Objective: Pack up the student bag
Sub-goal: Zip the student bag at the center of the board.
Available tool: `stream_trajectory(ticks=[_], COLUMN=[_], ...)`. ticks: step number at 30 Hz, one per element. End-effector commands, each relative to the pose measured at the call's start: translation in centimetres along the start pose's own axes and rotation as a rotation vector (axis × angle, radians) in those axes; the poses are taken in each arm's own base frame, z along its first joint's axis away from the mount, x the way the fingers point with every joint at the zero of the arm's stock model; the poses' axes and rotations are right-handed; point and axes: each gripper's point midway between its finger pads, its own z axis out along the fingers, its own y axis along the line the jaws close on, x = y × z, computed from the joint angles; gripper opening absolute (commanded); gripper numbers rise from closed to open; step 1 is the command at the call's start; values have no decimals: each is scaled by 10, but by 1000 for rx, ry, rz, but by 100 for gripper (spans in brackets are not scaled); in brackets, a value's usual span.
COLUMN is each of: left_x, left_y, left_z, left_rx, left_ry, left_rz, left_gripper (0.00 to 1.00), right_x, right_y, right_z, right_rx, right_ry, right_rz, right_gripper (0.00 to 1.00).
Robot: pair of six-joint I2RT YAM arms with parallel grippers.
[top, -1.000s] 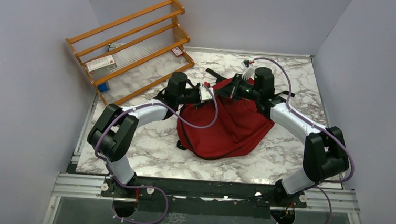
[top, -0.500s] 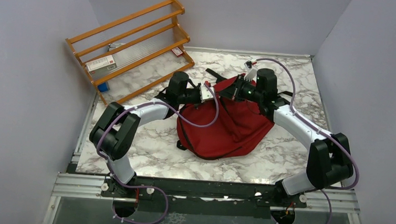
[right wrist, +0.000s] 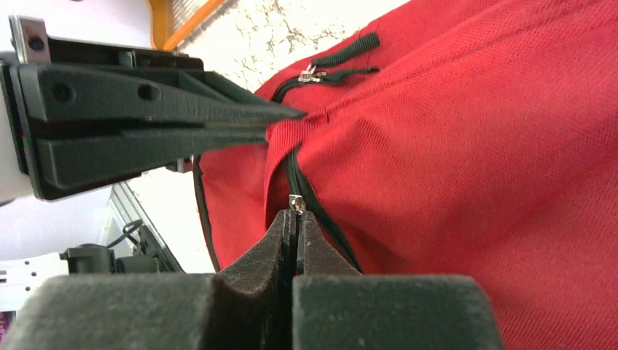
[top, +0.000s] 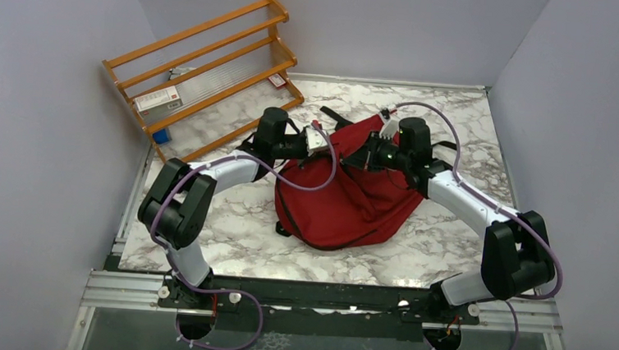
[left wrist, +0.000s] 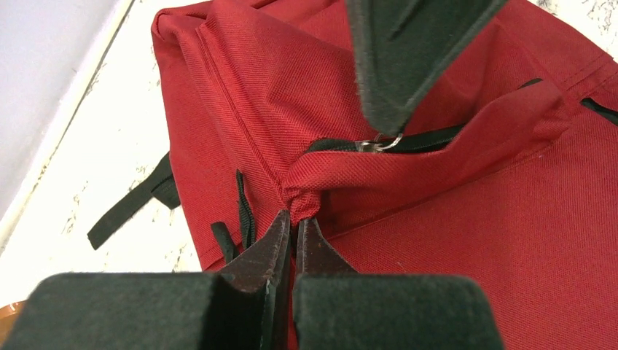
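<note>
The robot's left gripper has hold of the red fold at one end (left wrist: 302, 191), so the right gripper should go on pulling the zipper pull until the zipper's far end (left wrist: 530, 83) and then let go.
The student bag (top: 345, 202), dark red with black zipper trim, lies slumped mid-table. My left gripper (left wrist: 297, 219) is shut on a bunched fold of its red fabric (left wrist: 313, 191) at the end of the zipper. My right gripper (right wrist: 296, 213) is shut on the small metal zipper pull (right wrist: 295, 203) of the black zipper (right wrist: 321, 226). The two grippers meet over the bag's top edge, left gripper (top: 333, 146) and right gripper (top: 359, 158) a short way apart. The left fingers (right wrist: 182, 124) show large in the right wrist view. The bag's inside is hidden.
A tilted orange wooden rack (top: 207, 69) holding a few flat items stands at the back left. Black straps (top: 335, 115) trail from the bag toward the back. Grey walls close the table on three sides.
The left gripper has shut on the bag's fabric. The right gripper, still shut, has shifted slightly nearer, and the bag's top edge has bunched between the two.
</note>
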Motion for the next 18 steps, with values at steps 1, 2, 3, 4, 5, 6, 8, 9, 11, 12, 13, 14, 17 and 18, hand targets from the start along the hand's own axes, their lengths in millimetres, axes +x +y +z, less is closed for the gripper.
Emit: stream_trajectory(ticks=[1,2,3,4,5,6,8,9,11,12,13,14,17,18], left_x=[19,21,23,25,26,28,32,34,37,40,42,45,52,53], left_y=[41,43,46,47,50,52,56,58,63,65,69,73,84,88], left_z=[-13,-13,-13,-12,-12,-11,-10,-10,-10,-10,-11,-11,-10,-10], left_rx=[-125,-134,-141,-142,-145,-146,-154,-161,-174,-182,-193,-205,-230,-241], left_ry=[70,78,85,94,100,108,121,125,129,134,139,146,156,157], left_rz=[-47,-56,-62,-70,-74,-81,-94,-103,-119,-129,-139,-148,-172,-177], left_gripper=[0,0,0,0,0,0,0,0,0,0,0,0,0,0], right_x=[26,29,32,35,38,41,47,49,53,55,58,59,66,69], right_y=[0,-1,-2,-4,-5,-6,-9,-11,-13,-15,-17,-18,-22,-23], right_z=[-14,-14,-15,-15,-16,-17,-19,-20,-22,-24,-26,-27,-33,-35], right_rx=[-18,-14,-12,-8,-5,-2,6,12,27,37,47,56,79,84], right_ry=[92,102,111,119,129,137,155,163,174,181,187,189,205,213], right_rz=[1,2,2,0,-1,-3,-6,-6,-10,-11,-12,-14,-15,-13], right_gripper=[1,1,1,1,1,1,1,1,1,1,1,1,1,1])
